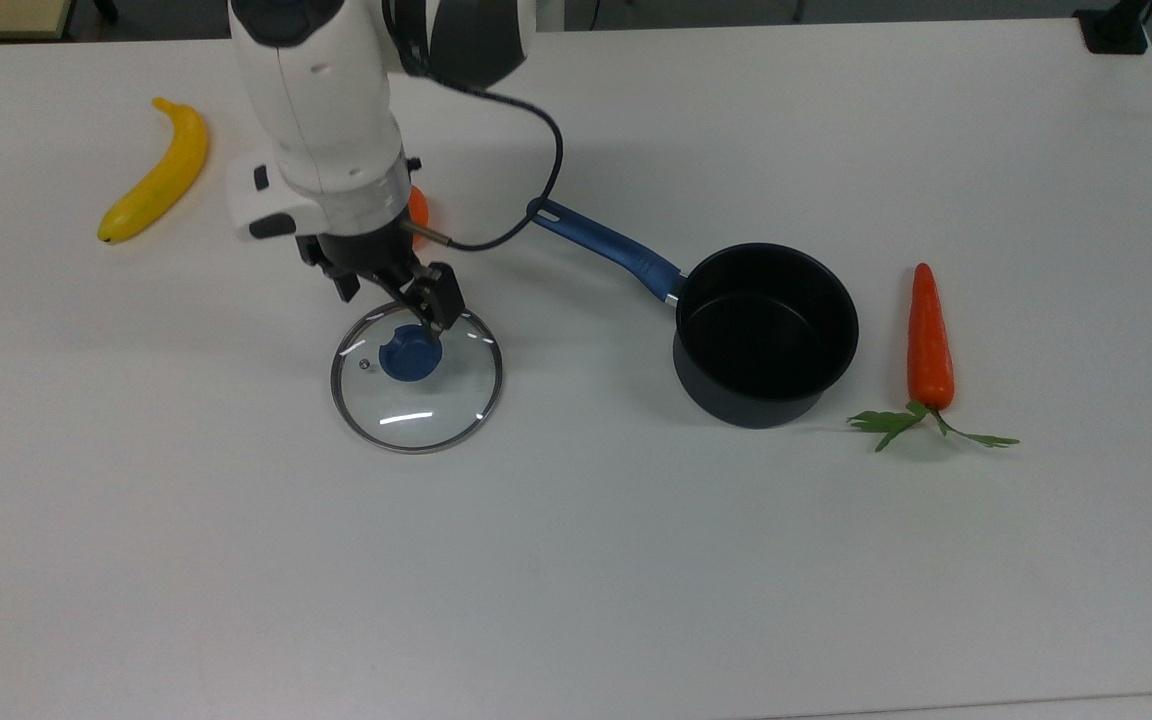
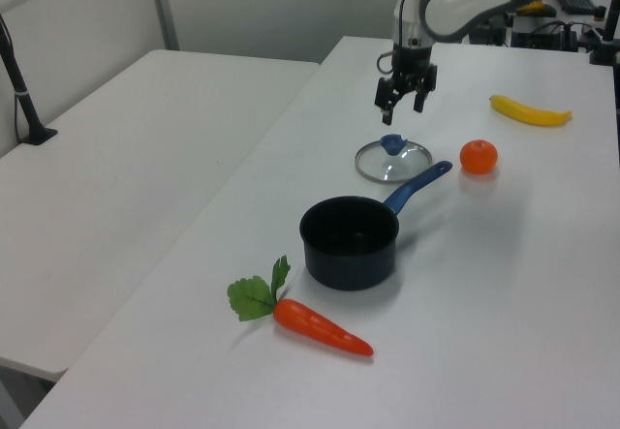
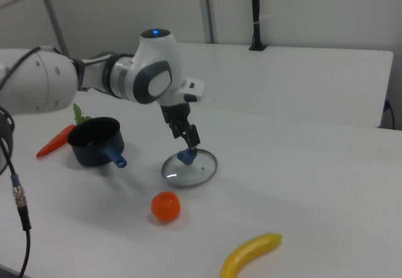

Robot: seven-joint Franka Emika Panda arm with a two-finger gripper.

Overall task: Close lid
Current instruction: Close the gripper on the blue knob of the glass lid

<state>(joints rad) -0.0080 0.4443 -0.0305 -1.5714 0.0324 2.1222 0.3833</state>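
The lid will sit flush over the saucepan's round opening (image 2: 349, 224) when I lower it, because the lid's metal rim (image 2: 393, 179) looks about as wide as that opening.
The lid (image 1: 417, 400) is clear glass with a metal rim and a blue knob (image 1: 410, 354). It lies flat on the white table (image 1: 576, 560), to the top view's left of the dark saucepan (image 1: 766, 330) with its blue handle (image 1: 601, 245). My gripper (image 1: 391, 297) is open and hangs a little above the knob, touching nothing. The left view shows the gripper (image 2: 400, 111) above the lid (image 2: 393, 164), with a gap down to the knob. In the right view the gripper (image 3: 186, 139) stands close over the lid (image 3: 190, 170).
An orange (image 2: 479, 156) sits just behind the lid, mostly hidden by the arm in the top view. A banana (image 1: 158, 170) lies at the top view's far left. A carrot (image 1: 930, 340) with green leaves lies to the right of the saucepan. A second white table (image 2: 116, 158) stands alongside.
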